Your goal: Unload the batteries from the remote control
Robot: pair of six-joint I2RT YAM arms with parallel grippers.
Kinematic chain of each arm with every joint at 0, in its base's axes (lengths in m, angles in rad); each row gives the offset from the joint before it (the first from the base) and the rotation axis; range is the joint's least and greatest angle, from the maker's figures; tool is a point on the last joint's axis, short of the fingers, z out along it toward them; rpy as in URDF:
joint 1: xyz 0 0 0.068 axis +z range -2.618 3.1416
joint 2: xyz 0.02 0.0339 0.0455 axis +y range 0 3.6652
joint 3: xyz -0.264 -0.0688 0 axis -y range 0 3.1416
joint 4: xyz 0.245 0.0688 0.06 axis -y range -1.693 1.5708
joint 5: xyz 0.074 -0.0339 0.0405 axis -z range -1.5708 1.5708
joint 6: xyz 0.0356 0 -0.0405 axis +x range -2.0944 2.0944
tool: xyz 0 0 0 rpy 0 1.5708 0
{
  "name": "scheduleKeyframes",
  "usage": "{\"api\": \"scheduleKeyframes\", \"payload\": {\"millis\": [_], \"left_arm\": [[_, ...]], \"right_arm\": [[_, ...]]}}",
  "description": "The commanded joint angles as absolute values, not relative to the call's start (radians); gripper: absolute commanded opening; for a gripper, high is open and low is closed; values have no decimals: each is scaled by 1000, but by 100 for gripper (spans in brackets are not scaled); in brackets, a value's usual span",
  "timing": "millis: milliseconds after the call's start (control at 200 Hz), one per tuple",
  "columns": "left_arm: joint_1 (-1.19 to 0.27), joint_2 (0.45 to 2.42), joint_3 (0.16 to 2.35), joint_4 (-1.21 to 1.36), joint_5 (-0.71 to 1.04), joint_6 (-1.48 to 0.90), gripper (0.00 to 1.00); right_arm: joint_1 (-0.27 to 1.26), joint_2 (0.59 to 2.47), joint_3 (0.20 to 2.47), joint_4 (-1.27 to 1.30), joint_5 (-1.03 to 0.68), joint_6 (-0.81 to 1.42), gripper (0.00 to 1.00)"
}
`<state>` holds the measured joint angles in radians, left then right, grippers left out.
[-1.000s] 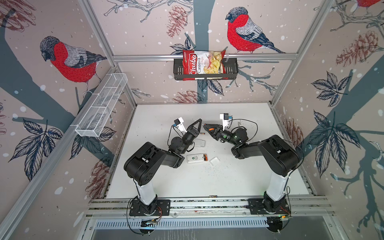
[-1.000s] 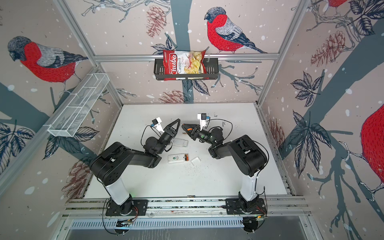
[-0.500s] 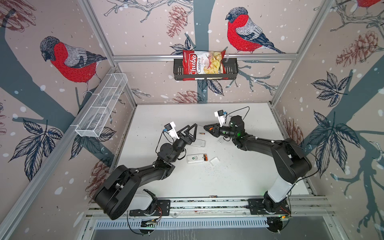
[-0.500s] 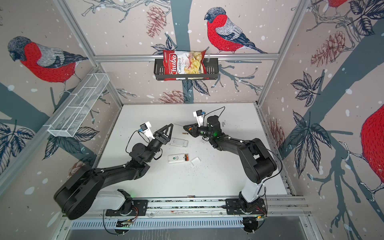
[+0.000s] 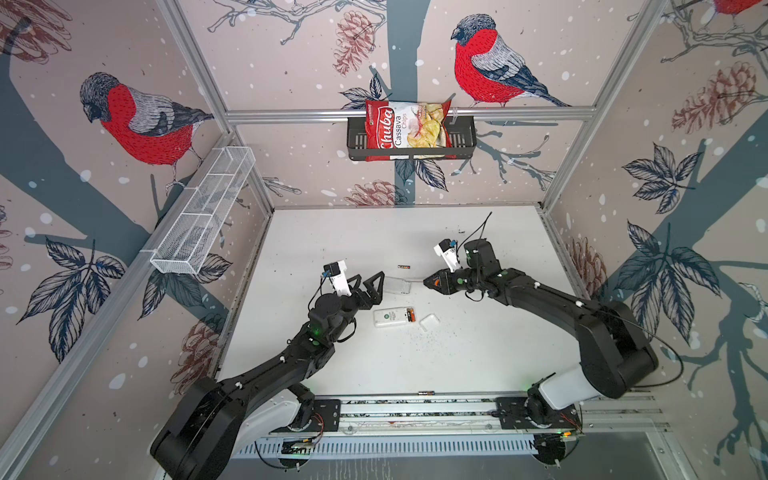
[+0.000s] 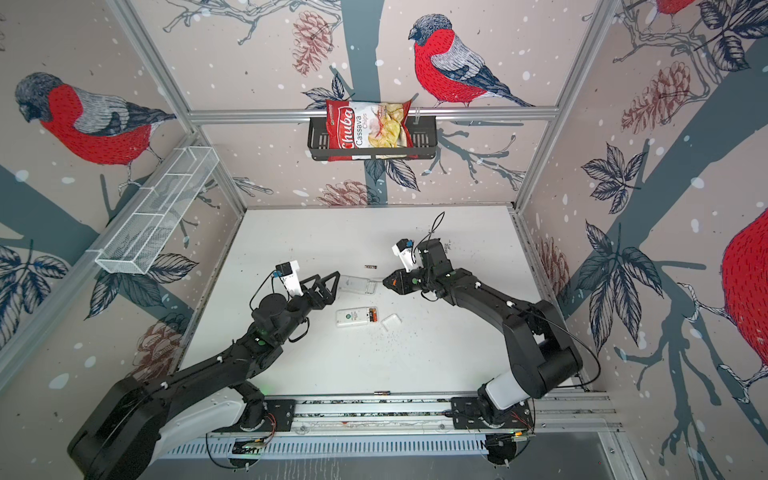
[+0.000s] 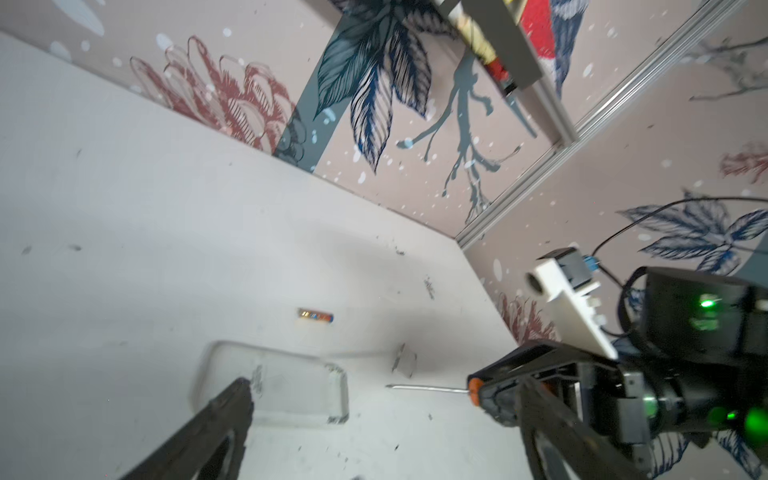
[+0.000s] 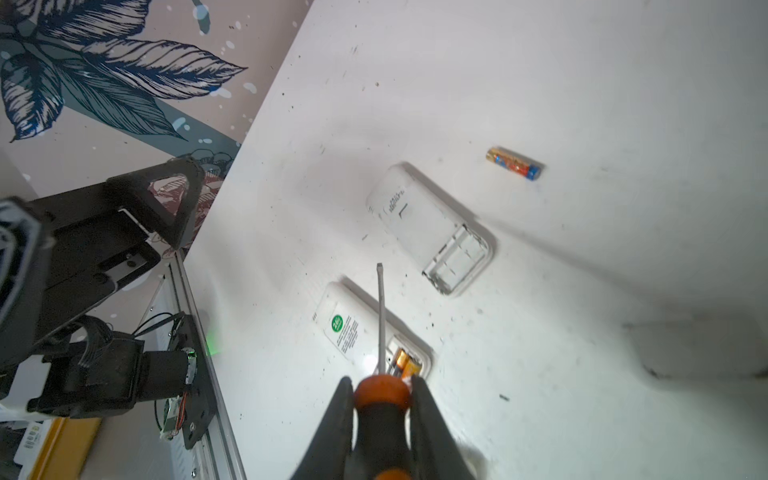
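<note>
The pale casing's compartment (image 8: 458, 257) is empty, so next my right gripper brings the screwdriver to the orange batteries (image 5: 411, 315) while my left gripper steadies the white remote control.
The white remote control (image 5: 388, 318) (image 6: 353, 318) (image 8: 349, 328) lies back up near the table's middle, its compartment uncovered, with orange batteries (image 5: 410, 314) (image 6: 373, 314) (image 8: 405, 361) inside. One loose battery (image 5: 403, 267) (image 6: 370, 266) (image 7: 315, 316) (image 8: 514, 163) lies on the table farther back. My left gripper (image 5: 368, 279) (image 6: 322, 281) (image 7: 384, 399) hovers wide open and empty beside a pale casing (image 5: 397, 286) (image 7: 270, 380) (image 8: 428, 228). My right gripper (image 5: 430, 282) (image 6: 387, 281) (image 8: 382, 386) is shut on an orange-and-black screwdriver (image 8: 382, 411) whose shaft (image 8: 380, 316) (image 7: 428, 388) points over the remote.
A small white battery cover (image 5: 430, 321) (image 6: 391, 322) lies right of the remote. Another battery (image 5: 426, 392) (image 6: 381, 392) rests at the front rail. A wire basket (image 5: 203, 212) hangs on the left wall, and a black basket with a chips bag (image 5: 409, 124) on the back wall.
My left gripper has opened wide and drawn back to the left; a battery now lies loose on the table behind the pale casing. My right gripper has carried the screwdriver to the right.
</note>
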<state>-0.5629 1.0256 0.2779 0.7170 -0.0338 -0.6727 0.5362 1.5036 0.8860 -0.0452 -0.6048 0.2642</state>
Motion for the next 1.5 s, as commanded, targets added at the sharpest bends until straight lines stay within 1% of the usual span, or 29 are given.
{"api": "scheduleKeyframes", "payload": {"millis": [0, 110, 230, 320, 430, 480, 710, 966, 1126, 1186, 1296, 1496], "left_arm": [[-558, 988, 270, 573, 10, -626, 97], [-558, 953, 266, 479, 15, -599, 97], [-558, 913, 226, 458, 23, -598, 97], [-555, 882, 193, 466, 26, -605, 97], [-545, 855, 180, 442, 37, -598, 97], [-532, 850, 178, 430, 51, -594, 97], [-487, 871, 156, 434, 142, -604, 97], [-483, 917, 169, 422, 205, -591, 97], [-492, 920, 167, 384, 215, -561, 96], [-522, 915, 170, 347, 185, -545, 96], [-605, 911, 161, 296, 74, -543, 96], [-655, 944, 118, 318, 13, -594, 96]], "right_arm": [[540, 1459, 850, -122, -584, 254, 1], [541, 1435, 829, -141, -601, 268, 1], [562, 1397, 805, -117, -606, 244, 1], [606, 1325, 748, -19, -561, 221, 0], [670, 1223, 644, 115, -389, 180, 0], [677, 1205, 613, 148, -357, 135, 0], [681, 1140, 573, 150, -248, 31, 0], [719, 1139, 558, 115, -188, 27, 0], [735, 1171, 554, 98, -189, 52, 0], [735, 1185, 555, 94, -189, 60, 0], [735, 1202, 564, 93, -192, 72, 0], [735, 1207, 568, 94, -228, 73, 0]]}}
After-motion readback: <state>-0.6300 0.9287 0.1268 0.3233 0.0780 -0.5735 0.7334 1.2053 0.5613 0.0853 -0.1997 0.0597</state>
